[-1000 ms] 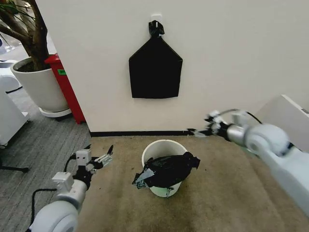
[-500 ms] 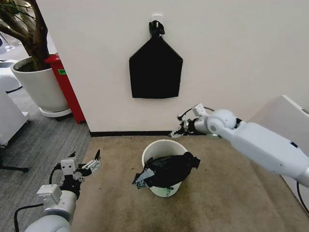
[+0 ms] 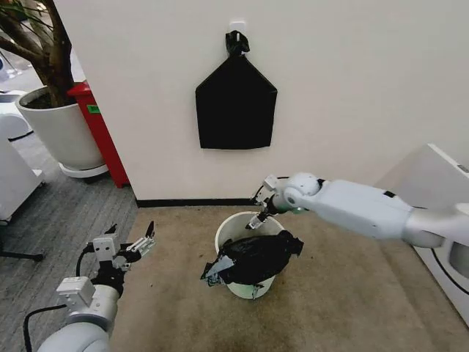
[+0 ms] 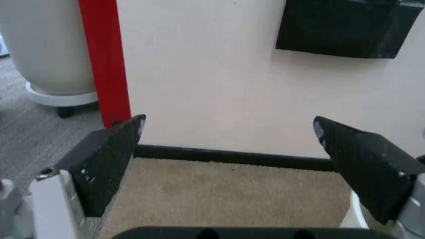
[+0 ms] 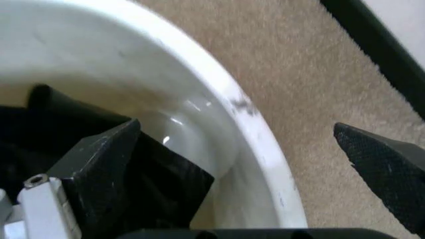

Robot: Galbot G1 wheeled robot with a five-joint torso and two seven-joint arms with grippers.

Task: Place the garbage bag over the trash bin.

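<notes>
The garbage bag (image 3: 259,258) should bunch up, limp and hanging, when the robot lifts the bag's side, because its loose, crumpled end (image 3: 219,271) hangs down over the near rim.
The trash bin (image 3: 236,222) is a cream-white bucket standing on the tan carpet below the wall. The garbage bag (image 3: 258,258) lies crumpled and glossy black across its front half, spilling over the near rim. My right gripper (image 3: 256,211) is open at the bin's far rim. In the right wrist view that gripper (image 5: 240,167) straddles the rim of the trash bin (image 5: 256,127): one finger is inside by the garbage bag (image 5: 40,127), the other over the carpet. My left gripper (image 3: 132,246) hangs open to the left of the bin, and in the left wrist view this gripper (image 4: 229,164) holds nothing.
A flat house-shaped black bag (image 3: 235,104) hangs on the wall above the bin. A red cabinet (image 3: 101,132) and a large white plant pot (image 3: 60,133) stand at the left. A white box (image 3: 432,183) sits at the right. Grey floor borders the carpet at the left.
My right arm has swung left and down from beside the wall to the bin's far rim. The left gripper has shifted a little and risen slightly.
</notes>
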